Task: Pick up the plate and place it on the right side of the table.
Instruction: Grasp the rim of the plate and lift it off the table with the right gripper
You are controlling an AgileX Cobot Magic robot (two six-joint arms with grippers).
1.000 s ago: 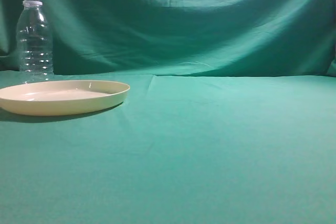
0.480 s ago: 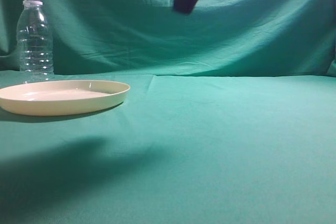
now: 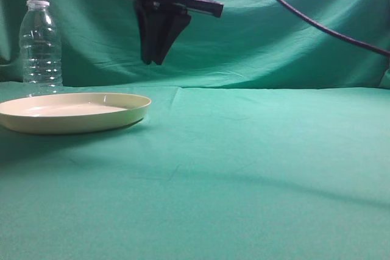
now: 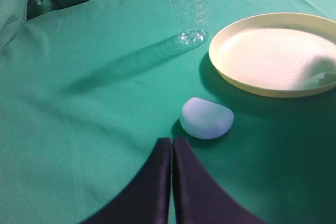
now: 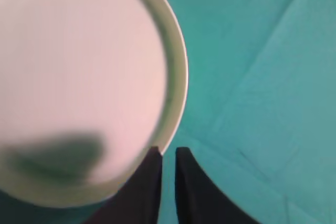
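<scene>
I can see that the plate's edge (image 3: 146, 103) away from the bottle is clear below my right gripper's downward fingers. I should keep going down until they are on both sides of that edge (image 5: 169, 129), then close them.
The cream-yellow plate (image 3: 73, 112) lies on the teal table (image 3: 256, 168) at the far left. My right gripper (image 3: 152, 60) hangs in the air above and just right of the plate's right edge, fingers pointing down. In the right wrist view the plate (image 5: 79, 77) fills the left, and the right gripper (image 5: 167, 150) is over its right rim, jaws a narrow gap apart and empty. My left gripper (image 4: 171, 140) is shut and empty, low over the cloth, with the plate (image 4: 275, 56) ahead to its right. The left gripper does not show in the exterior view.
A clear ribbed plastic bottle (image 3: 41, 41) stands upright behind the plate; it also shows in the left wrist view (image 4: 189, 3). A pale blue rounded object (image 4: 206, 118) lies on the cloth just ahead of the left gripper. A wrinkled green backdrop (image 3: 274, 28) hangs behind.
My right arm has come down from the top of the exterior view and moved left, now above the plate's right edge. The plate and bottle have not moved.
</scene>
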